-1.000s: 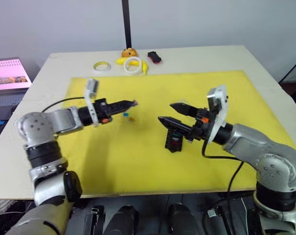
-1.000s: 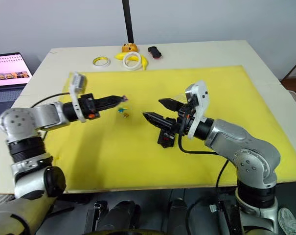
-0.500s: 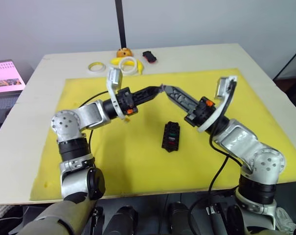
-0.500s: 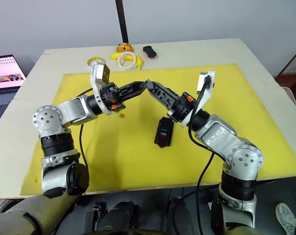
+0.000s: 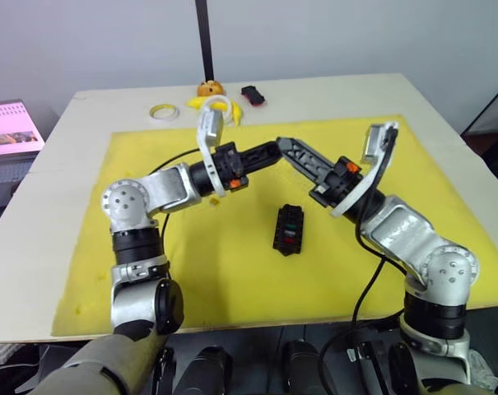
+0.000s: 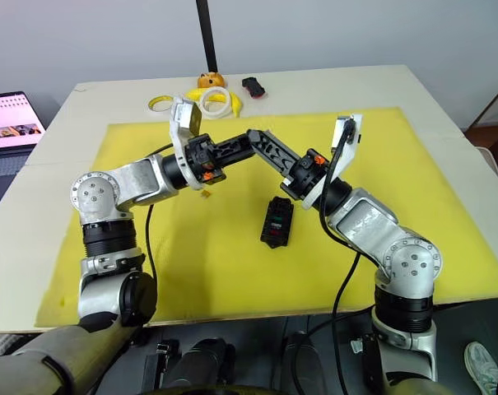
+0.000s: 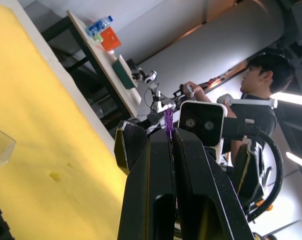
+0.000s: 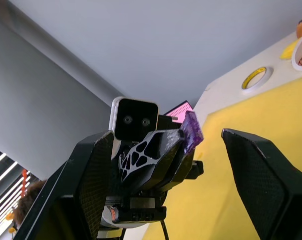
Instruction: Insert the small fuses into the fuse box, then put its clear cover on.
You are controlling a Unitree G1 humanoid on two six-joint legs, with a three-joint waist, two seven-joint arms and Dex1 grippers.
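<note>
The purple fuse point(image 8: 191, 131) should stay in place by itself when I push it in, since the red and green fuses point(image 5: 290, 233) sit held in the fuse box.
The fuse box point(image 5: 288, 229), a black slotted block with a red and a green fuse in it, lies mid-mat on the yellow mat point(image 5: 232, 271). Above and behind it, my left gripper point(image 5: 271, 151) is shut on a purple fuse point(image 7: 168, 122) that sticks out past its fingertips. My right gripper point(image 5: 283, 146) is open, its fingers point(image 8: 93, 175) spread to either side of the left gripper's tip, and the purple fuse point(image 8: 192, 131) sits between them untouched. A small orange fuse point(image 6: 204, 194) lies on the mat under the left arm. The clear cover point(image 7: 0, 146) rests on the mat.
At the table's far edge lie a yellow tape ring point(image 5: 162, 110), a white tape ring point(image 5: 220, 105), an orange object point(image 5: 209, 86) and a black-and-red object point(image 5: 250, 95). A laptop point(image 5: 14, 127) stands off the left side. A person point(image 7: 260, 85) shows on the near side of the table, behind the arms.
Both grippers rose from low over the mat and came together above the fuse box. Over the last half second the left gripper pushed its tip further between the right fingers.
</note>
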